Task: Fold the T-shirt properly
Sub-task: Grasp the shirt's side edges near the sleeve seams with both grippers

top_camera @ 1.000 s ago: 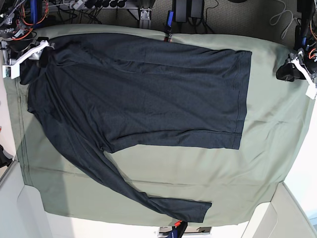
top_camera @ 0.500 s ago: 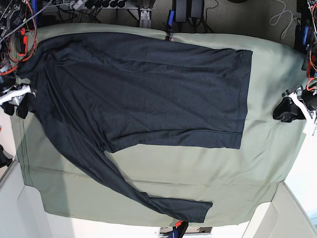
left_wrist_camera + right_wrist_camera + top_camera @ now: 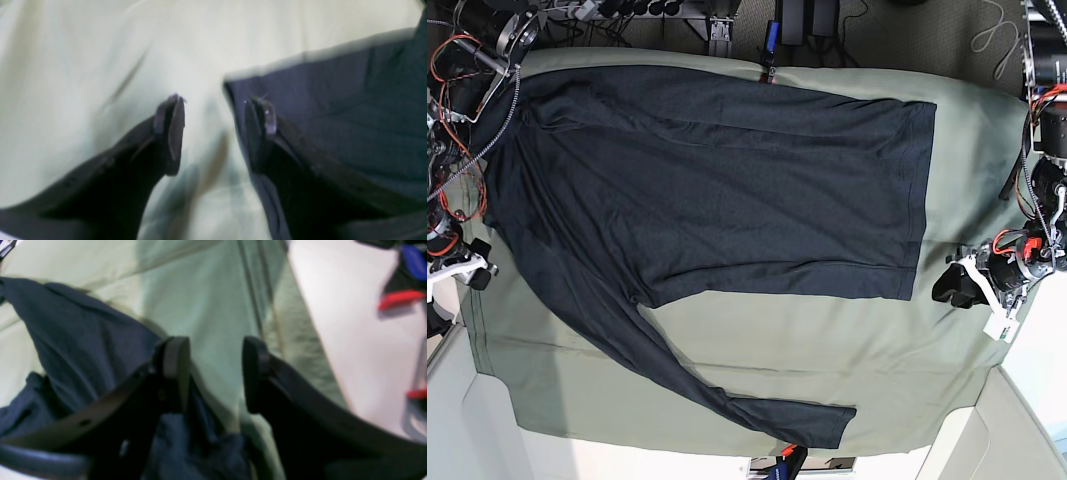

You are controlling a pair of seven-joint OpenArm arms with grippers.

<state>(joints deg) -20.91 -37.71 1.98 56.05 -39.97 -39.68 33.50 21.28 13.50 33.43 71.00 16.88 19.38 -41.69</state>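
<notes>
The long sleeve (image 3: 642, 345) stretches toward the table's far edge, so I expect its cuff (image 3: 825, 424) to drag along and trail behind as I fold the T-shirt's side over.
The dark charcoal T-shirt (image 3: 717, 180) lies spread flat on the green cloth, one long sleeve (image 3: 677, 370) running toward the near edge. My left gripper (image 3: 950, 285) is open just right of the shirt's lower hem corner. In the left wrist view the left gripper (image 3: 215, 128) shows bare cloth between its fingers, and one finger (image 3: 260, 130) hangs over the T-shirt's hem corner (image 3: 333, 110). My right gripper (image 3: 477, 268) is open at the cloth's left edge, beside the shoulder. The right wrist view has the right gripper (image 3: 215, 370) with cloth in its gap and the T-shirt (image 3: 83, 346) to its left.
The pale sage-green cloth (image 3: 827, 350) covers the table, with white table surface (image 3: 350, 340) past its edge. Cables and electronics (image 3: 467, 60) crowd the far side. Clamps hold the cloth at the far edge (image 3: 769, 50) and the near edge (image 3: 782, 465).
Both grippers have come toward the near side: the left one in to the hem corner, the right one out along the cloth's left edge. The shirt lies as before.
</notes>
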